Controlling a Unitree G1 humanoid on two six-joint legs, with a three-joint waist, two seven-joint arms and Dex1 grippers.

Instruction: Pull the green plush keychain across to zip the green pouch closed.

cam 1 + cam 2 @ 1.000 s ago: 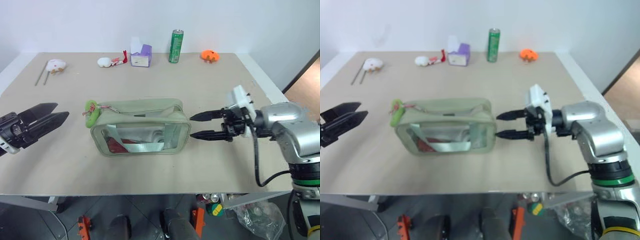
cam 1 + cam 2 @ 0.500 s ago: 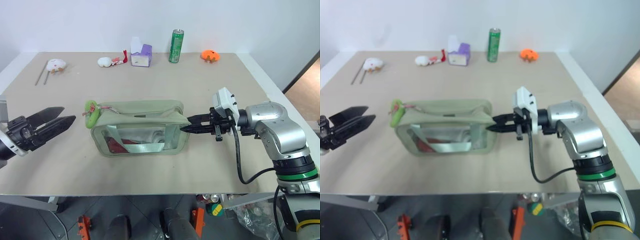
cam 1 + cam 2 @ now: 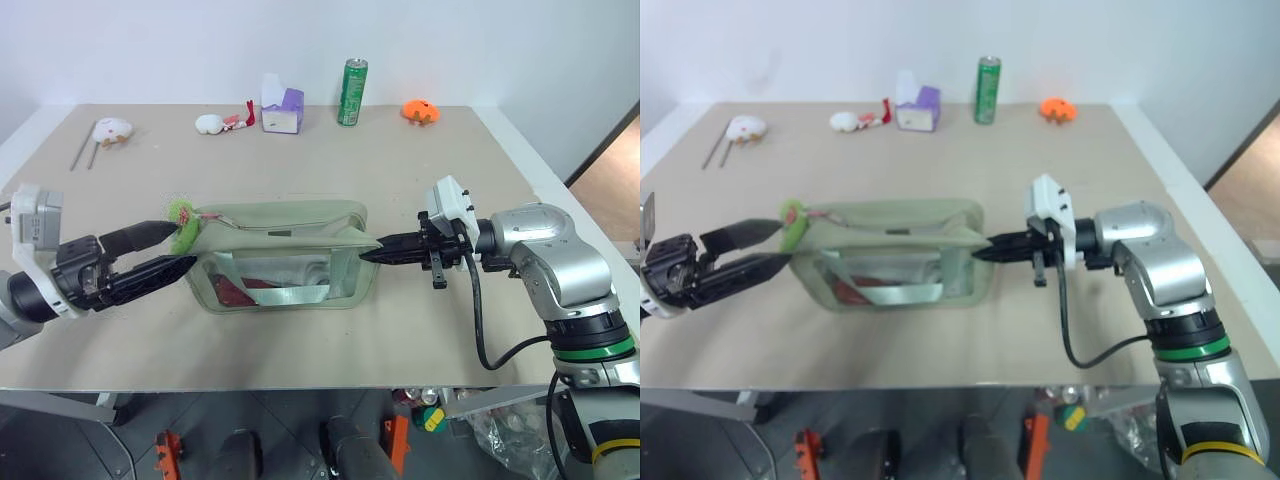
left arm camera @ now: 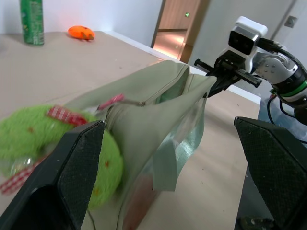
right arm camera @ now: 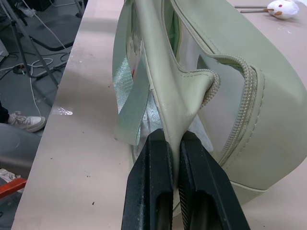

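Observation:
My right gripper is holding the pouch's end (image 3: 366,242) taut, so the zip (image 3: 226,220) should close behind the green plush keychain when I pull it, while the pouch stays put.
The green pouch (image 3: 285,255) lies in the middle of the table, its zip open along the top. At its left end hangs the green plush keychain (image 3: 183,214) with a red ribbon bit. My left gripper (image 3: 181,245) is wide open and level, its fingertips reaching the keychain. In the left wrist view the plush keychain (image 4: 29,136) sits behind the left finger, showing on both sides of it. My right gripper (image 3: 368,253) is shut on the pouch's right-end fabric. The right wrist view shows the pouch (image 5: 230,86) fold pinched between the fingertips (image 5: 158,143).
Along the table's far edge stand a green can (image 3: 352,92), a purple-white box (image 3: 282,112), an orange object (image 3: 421,111) and a small white plush (image 3: 210,123). Another white toy (image 3: 112,130) with two sticks lies far left. A wide strip of bare table lies between the pouch and the table's front edge.
My left gripper has moved right, from well left of the pouch up to the keychain. My right gripper went from open beside the pouch's right end to shut on its fabric.

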